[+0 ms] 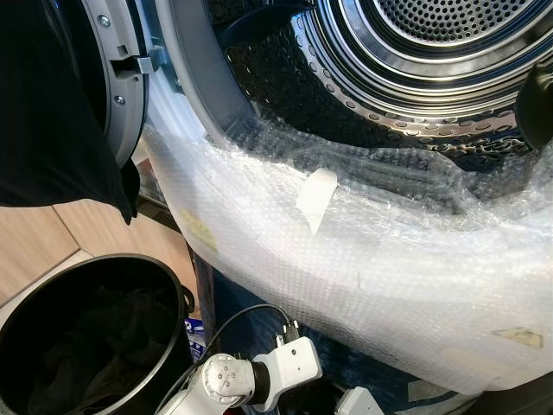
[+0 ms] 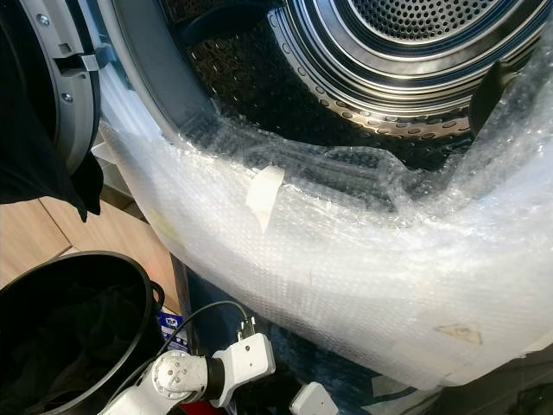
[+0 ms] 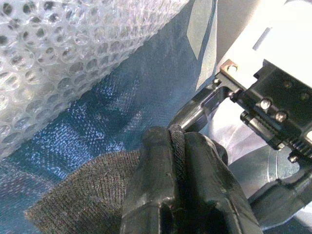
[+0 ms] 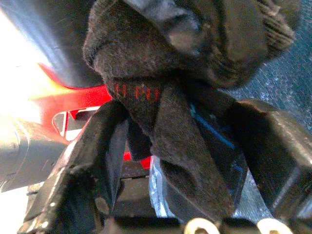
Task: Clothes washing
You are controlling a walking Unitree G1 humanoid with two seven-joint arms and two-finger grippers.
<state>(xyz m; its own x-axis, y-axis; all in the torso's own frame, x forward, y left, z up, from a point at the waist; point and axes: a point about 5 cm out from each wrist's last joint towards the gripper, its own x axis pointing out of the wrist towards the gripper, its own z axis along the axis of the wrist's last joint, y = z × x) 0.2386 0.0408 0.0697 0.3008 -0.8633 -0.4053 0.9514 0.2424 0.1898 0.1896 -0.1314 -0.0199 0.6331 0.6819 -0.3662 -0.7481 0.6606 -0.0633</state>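
Note:
The dark grey sock is showing a thick fold rolled over above its red lettering, so it will stay bunched up when I carry it into the drum.
A dark grey knitted sock with small red lettering hangs low in front of the washing machine. My left gripper is shut on the sock's edge, below the bubble-wrapped rim; its white wrist shows at the bottom of the eye views. My right gripper is open, its black fingers standing wide on either side of the hanging sock. The washer's steel drum gapes open above.
Bubble wrap covers the washer's lower rim and front. A round black basket holding dark clothes stands on a red stool at lower left. A black garment hangs over the open door at upper left.

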